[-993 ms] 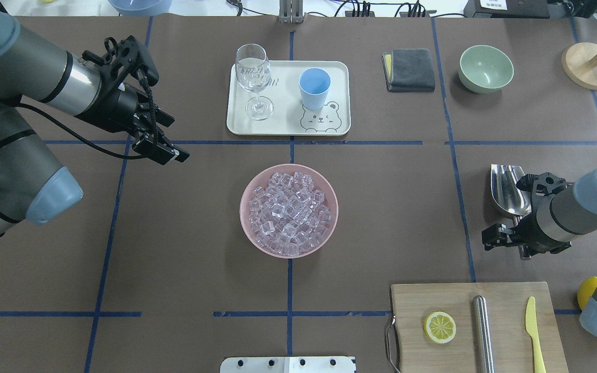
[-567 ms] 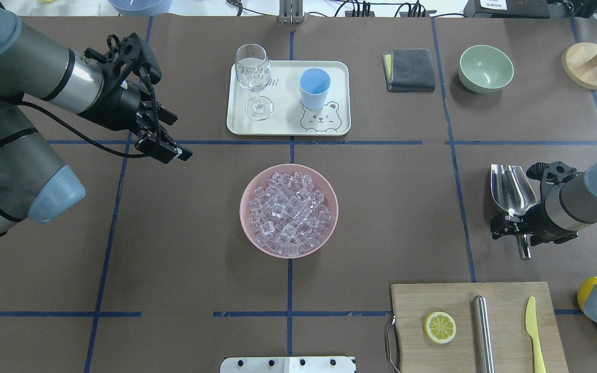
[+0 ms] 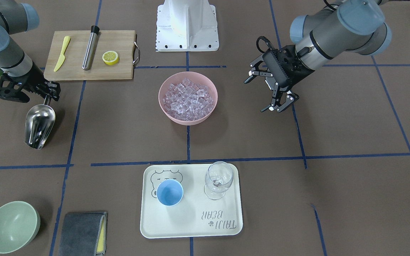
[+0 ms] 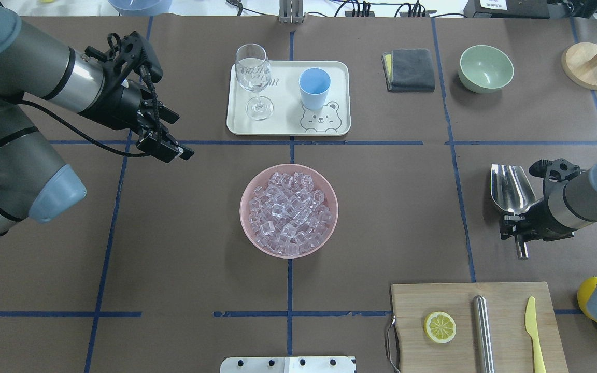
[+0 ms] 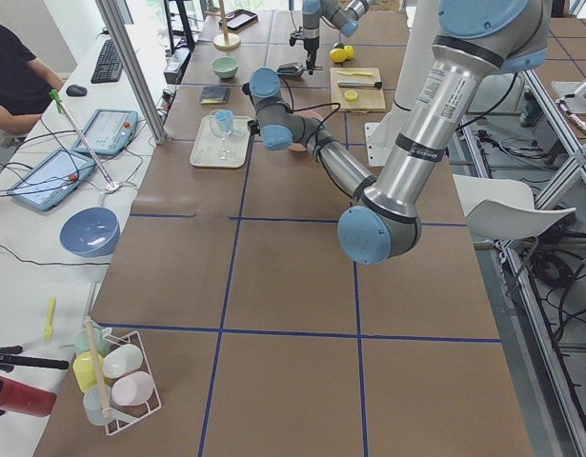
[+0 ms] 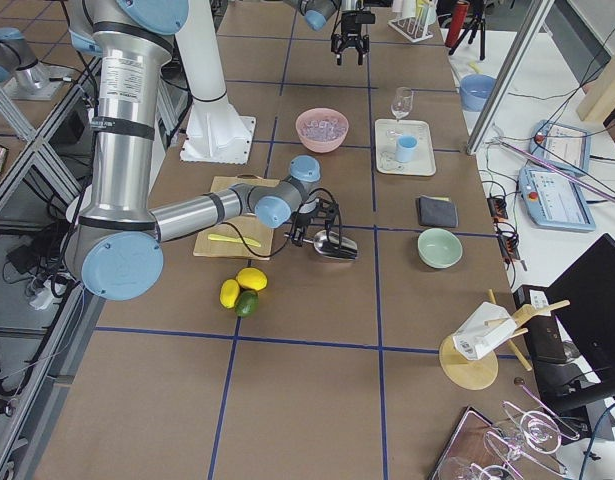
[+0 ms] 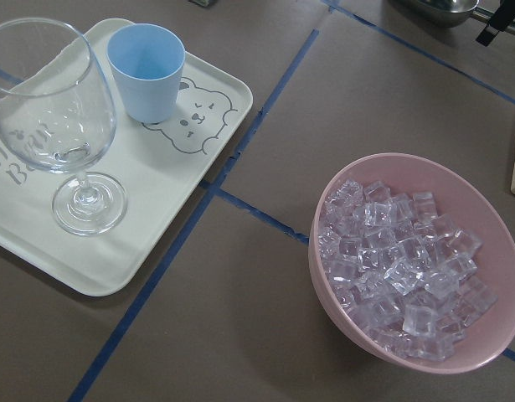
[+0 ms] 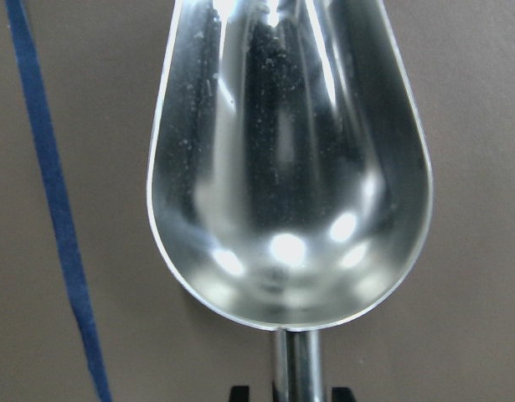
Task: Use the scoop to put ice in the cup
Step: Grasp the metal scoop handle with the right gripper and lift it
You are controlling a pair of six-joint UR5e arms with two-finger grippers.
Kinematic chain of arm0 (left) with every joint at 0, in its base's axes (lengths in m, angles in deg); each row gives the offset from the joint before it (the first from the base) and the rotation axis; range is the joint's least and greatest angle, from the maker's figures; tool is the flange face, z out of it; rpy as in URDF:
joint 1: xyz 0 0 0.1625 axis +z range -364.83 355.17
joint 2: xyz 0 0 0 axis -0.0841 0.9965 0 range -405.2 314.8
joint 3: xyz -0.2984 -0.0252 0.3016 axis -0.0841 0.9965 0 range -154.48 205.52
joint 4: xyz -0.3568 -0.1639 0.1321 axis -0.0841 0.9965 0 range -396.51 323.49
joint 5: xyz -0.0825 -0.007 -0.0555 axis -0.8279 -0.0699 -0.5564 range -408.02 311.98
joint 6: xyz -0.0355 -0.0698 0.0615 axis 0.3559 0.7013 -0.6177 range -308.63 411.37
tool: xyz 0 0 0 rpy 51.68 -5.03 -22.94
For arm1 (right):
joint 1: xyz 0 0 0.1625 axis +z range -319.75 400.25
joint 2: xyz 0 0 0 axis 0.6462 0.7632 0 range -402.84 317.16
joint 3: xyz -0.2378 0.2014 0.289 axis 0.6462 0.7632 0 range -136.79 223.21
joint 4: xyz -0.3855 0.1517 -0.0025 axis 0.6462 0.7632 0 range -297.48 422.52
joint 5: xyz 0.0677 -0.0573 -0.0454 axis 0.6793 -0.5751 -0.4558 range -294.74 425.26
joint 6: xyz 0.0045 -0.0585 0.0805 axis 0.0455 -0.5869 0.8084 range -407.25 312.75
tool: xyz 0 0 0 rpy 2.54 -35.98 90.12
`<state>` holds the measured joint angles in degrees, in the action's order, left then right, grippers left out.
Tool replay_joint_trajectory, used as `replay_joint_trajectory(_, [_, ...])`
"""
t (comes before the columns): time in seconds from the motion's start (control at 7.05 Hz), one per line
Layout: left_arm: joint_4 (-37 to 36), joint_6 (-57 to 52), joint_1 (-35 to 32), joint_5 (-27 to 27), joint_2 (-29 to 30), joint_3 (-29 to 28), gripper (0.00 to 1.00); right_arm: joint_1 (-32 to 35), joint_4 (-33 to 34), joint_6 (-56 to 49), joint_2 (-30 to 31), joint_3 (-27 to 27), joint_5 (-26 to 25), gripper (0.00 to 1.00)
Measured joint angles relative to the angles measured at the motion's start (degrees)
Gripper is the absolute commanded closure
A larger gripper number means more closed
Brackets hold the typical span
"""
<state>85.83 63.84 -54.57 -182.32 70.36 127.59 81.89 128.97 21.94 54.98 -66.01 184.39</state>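
Note:
I expect the steel scoop (image 3: 40,125) to fill when I push it in and to empty completely when I pour, because the ice lies in separate cubes (image 3: 188,100).
The ice (image 4: 288,210) fills a pink bowl (image 4: 249,233) at the table's middle; it also shows in the left wrist view (image 7: 399,276). The light-blue cup (image 4: 314,87) stands empty on a white tray (image 4: 283,98), next to a wine glass (image 4: 253,77). The steel scoop (image 4: 508,186) lies on the table at the right, trough up (image 8: 290,167). My right gripper (image 4: 519,228) is low over its handle, one finger on each side with small gaps, closing. My left gripper (image 3: 278,106) is open and empty, above the table left of the bowl.
A cutting board (image 4: 459,336) at the front right holds a lemon slice, a steel cylinder and a yellow knife. A green bowl (image 4: 485,67), a grey cloth (image 4: 409,69) and a wooden stand (image 4: 588,65) sit at the back right. A lemon (image 4: 588,290) lies by the right arm.
My right gripper has moved right, from beside the scoop's handle to astride it. My left gripper has shifted slightly right. The scoop has barely moved.

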Motion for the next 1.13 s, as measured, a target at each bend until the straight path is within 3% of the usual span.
replay_joint_trajectory(0.71, [0.00, 0.00, 0.00, 0.00, 0.41, 0.16, 0.00, 8.90, 2.06, -0.63, 0.02, -3.82, 5.77, 1.00])
replay_joint_trajectory(1.13, [-0.08, 0.01, -0.04, 0.00, 1.01, 0.93, 0.00, 12.14, 4.28, -1.09, -2.62, -6.49, 5.85, 1.00])
